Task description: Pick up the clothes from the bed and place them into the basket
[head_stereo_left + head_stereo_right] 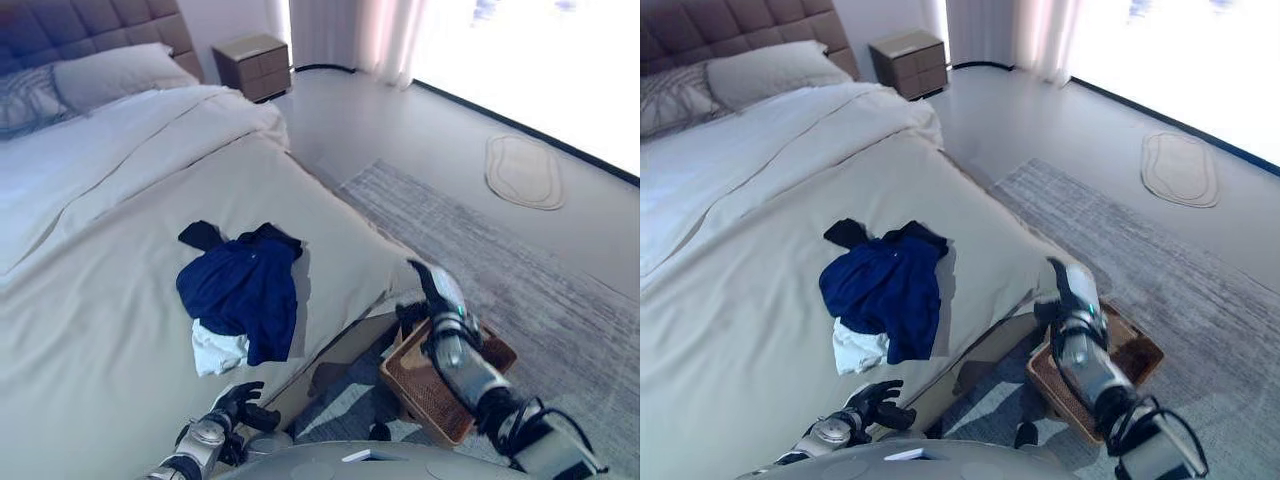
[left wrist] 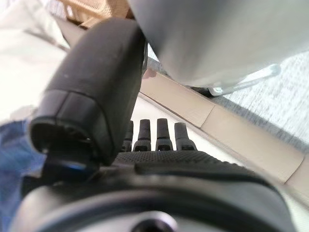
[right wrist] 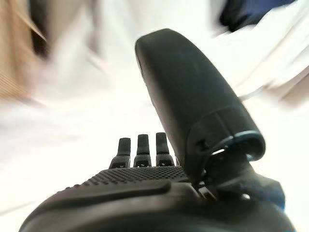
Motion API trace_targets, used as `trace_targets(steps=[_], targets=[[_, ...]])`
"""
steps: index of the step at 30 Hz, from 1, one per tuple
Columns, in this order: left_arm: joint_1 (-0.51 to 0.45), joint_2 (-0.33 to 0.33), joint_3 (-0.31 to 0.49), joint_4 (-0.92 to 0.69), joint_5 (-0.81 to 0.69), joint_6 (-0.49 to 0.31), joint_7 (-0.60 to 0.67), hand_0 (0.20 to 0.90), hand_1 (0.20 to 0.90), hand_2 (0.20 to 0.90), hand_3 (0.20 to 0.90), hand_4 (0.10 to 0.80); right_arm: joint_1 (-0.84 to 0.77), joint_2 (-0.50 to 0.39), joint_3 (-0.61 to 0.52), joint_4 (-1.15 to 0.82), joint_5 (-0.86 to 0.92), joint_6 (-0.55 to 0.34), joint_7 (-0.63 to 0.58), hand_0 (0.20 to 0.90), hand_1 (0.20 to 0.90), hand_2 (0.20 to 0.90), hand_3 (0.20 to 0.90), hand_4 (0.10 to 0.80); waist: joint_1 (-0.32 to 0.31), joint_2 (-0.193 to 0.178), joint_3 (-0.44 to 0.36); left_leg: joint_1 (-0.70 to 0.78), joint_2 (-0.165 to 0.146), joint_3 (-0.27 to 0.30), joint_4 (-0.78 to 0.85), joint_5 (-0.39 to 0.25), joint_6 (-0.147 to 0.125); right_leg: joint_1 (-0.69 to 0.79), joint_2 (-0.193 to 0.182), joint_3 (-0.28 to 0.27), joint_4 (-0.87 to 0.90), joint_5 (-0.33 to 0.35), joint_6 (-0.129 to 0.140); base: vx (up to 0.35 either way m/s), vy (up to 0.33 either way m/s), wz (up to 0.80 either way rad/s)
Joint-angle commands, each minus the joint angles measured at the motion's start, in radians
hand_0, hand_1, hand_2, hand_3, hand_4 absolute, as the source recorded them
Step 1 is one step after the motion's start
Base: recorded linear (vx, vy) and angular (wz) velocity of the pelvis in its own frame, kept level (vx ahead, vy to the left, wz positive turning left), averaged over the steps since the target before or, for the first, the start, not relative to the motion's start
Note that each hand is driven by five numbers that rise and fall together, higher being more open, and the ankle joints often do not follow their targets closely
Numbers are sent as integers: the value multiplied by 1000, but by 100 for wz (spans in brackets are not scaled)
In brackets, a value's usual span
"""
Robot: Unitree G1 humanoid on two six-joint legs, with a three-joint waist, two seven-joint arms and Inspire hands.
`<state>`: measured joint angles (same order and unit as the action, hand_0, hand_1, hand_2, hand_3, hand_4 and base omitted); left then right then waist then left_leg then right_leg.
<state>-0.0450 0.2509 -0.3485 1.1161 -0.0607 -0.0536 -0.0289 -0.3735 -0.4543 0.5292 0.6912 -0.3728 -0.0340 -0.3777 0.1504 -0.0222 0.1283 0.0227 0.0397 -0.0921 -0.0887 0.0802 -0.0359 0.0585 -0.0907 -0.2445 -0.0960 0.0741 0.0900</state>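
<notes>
My gripper will lift the navy blue garment point(image 1: 243, 289) and leave the white garment point(image 1: 217, 350) behind, because the white garment lies against the bed and sticks out under the navy garment's edge.
A navy blue garment point(image 1: 242, 290) lies crumpled on the beige bed point(image 1: 90, 330), near its foot edge. A white garment point(image 1: 217, 351) sticks out from under it and a black piece point(image 1: 201, 235) lies at its far side. A brown wicker basket point(image 1: 425, 395) stands on the floor by the bed's corner, partly hidden by my right arm. My left hand point(image 1: 240, 404) is open and empty at the bed's near edge, a little short of the clothes. My right hand point(image 1: 432, 287) is open and empty above the basket, by the bed's corner.
Pillows point(image 1: 110, 75) and a padded headboard are at the far end of the bed. A nightstand point(image 1: 255, 65) stands beside it. A grey carpet point(image 1: 540, 290) lies under the basket, an oval mat point(image 1: 525, 170) lies near the window, and curtains point(image 1: 350, 35) hang behind.
</notes>
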Motion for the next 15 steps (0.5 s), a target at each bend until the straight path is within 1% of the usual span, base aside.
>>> trace_targets(steps=[1, 3, 6, 8, 10, 12, 14, 15], targets=[[-21, 42, -78, 43, -10, 7, -2, 900, 900, 900, 900, 800, -249, 30, 54, -73, -63, -48, 43, 900, 900, 900, 900, 800, 87, -70, 124, -19, -68, -9, 82, -112, 56, -15, -34, -3, 100, -47, -2, -52, -44, 59], [-40, 55, -85, 33, -27, -6, 7, 900, 900, 900, 900, 800, -313, 45, 82, -43, -69, -38, 47, 900, 900, 900, 900, 800, 120, -80, 153, -52, -71, -39, 88, -102, 54, -29, -34, -18, 103, -43, -2, -16, -33, 52], [-69, 85, -83, -3, -39, -12, 12, 900, 900, 900, 900, 800, -401, 68, 104, 14, -73, -19, -3, 900, 900, 900, 900, 800, 176, -101, 200, -121, -79, -75, 107, -87, 53, -49, -38, -50, 101, -31, 4, -23, -76, 54], [-89, 107, -79, -26, -44, -6, 21, 900, 900, 900, 900, 800, -463, 86, 104, 78, -65, -6, -49, 900, 900, 900, 900, 800, 217, -113, 234, -170, -85, -99, 127, -82, 52, -67, -47, -79, 104, -19, 13, 14, -46, 60], [-94, 116, -78, -28, -42, -8, 23, 900, 900, 900, 900, 800, -491, 94, 105, 109, -55, -3, -66, 900, 900, 900, 900, 800, 232, -117, 249, -190, -87, -108, 139, -82, 51, -74, -51, -89, 106, -15, 14, 26, -10, 54], [-98, 137, -72, -28, -59, -23, 30, 900, 900, 900, 900, 800, -556, 114, 101, 186, -24, 17, -75, 900, 900, 900, 900, 800, 271, -123, 282, -235, -95, -122, 168, -82, 50, -85, -60, -109, 112, -5, 16, 56, 23, 42], [-103, 155, -62, -28, -61, -37, 23, 900, 900, 900, 900, 800, -600, 118, 88, 252, 5, 33, -58, 900, 900, 900, 900, 800, 297, -127, 309, -271, -99, -129, 189, -82, 50, -99, -69, -124, 125, 2, 17, 45, 26, 20], [-106, 164, -60, -34, -65, -40, 22, 900, 900, 900, 900, 800, -618, 117, 86, 279, 31, 45, -50, 900, 900, 900, 900, 800, 311, -125, 325, -283, -97, -129, 199, -87, 47, -104, -69, -129, 134, -1, 18, 14, 24, 17]])
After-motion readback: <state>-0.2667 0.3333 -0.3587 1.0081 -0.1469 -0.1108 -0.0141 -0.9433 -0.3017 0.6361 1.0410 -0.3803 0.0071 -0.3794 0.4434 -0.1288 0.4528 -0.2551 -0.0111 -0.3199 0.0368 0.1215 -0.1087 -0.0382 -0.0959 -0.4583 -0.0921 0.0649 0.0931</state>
